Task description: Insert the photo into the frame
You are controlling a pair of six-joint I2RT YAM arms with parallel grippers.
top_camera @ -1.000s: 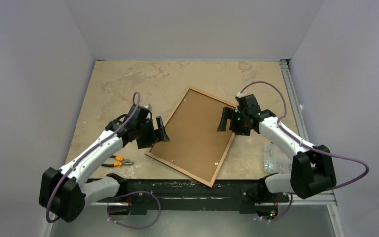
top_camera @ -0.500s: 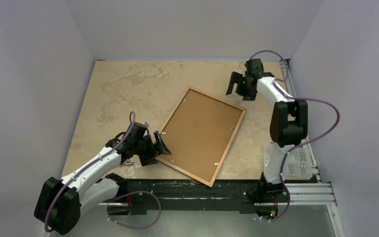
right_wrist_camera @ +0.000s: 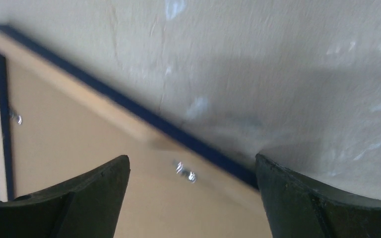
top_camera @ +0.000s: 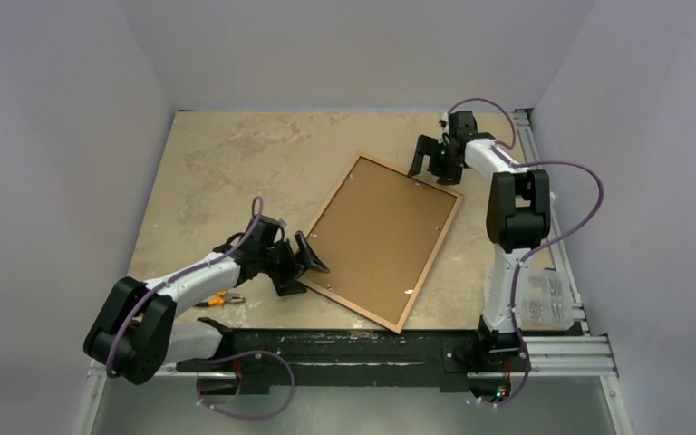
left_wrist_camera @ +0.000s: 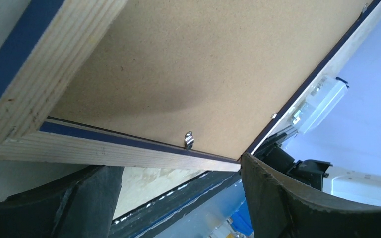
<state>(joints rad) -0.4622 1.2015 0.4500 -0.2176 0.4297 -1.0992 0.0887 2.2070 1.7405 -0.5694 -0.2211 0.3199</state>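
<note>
The frame is crooked, with its near corner at the front edge (top_camera: 399, 328). Next, my left gripper swings outward while my right gripper pulls the far rail (top_camera: 388, 165) in, to make the frame square.
The frame (top_camera: 433, 263) lies back-up and skewed on the table, its plain brown backing board (top_camera: 385, 240) filling it. The photo is out of view. My left gripper (top_camera: 304, 267) is open at the frame's near-left rail; in the left wrist view that blue-edged wooden rail (left_wrist_camera: 104, 148) and a metal tab (left_wrist_camera: 189, 140) sit just beyond the spread fingers (left_wrist_camera: 287, 198). My right gripper (top_camera: 430, 168) hangs open over the frame's far-right rail. The right wrist view shows the corner rail (right_wrist_camera: 104, 106) and a tab (right_wrist_camera: 184, 171) between its fingers (right_wrist_camera: 302, 198).
Orange-handled pliers (top_camera: 217, 297) lie beside the left forearm. A clear plastic box (top_camera: 544, 299) sits just inside the table's right edge by the right arm's base. Grey walls close in the table on three sides, and its black front edge (top_camera: 353, 344) runs just past the frame's near corner.
The frame has slid toward the far right without turning. The right arm swung from the frame's right rail to its far-right rail. The left gripper moved nearer, along the left rail.
</note>
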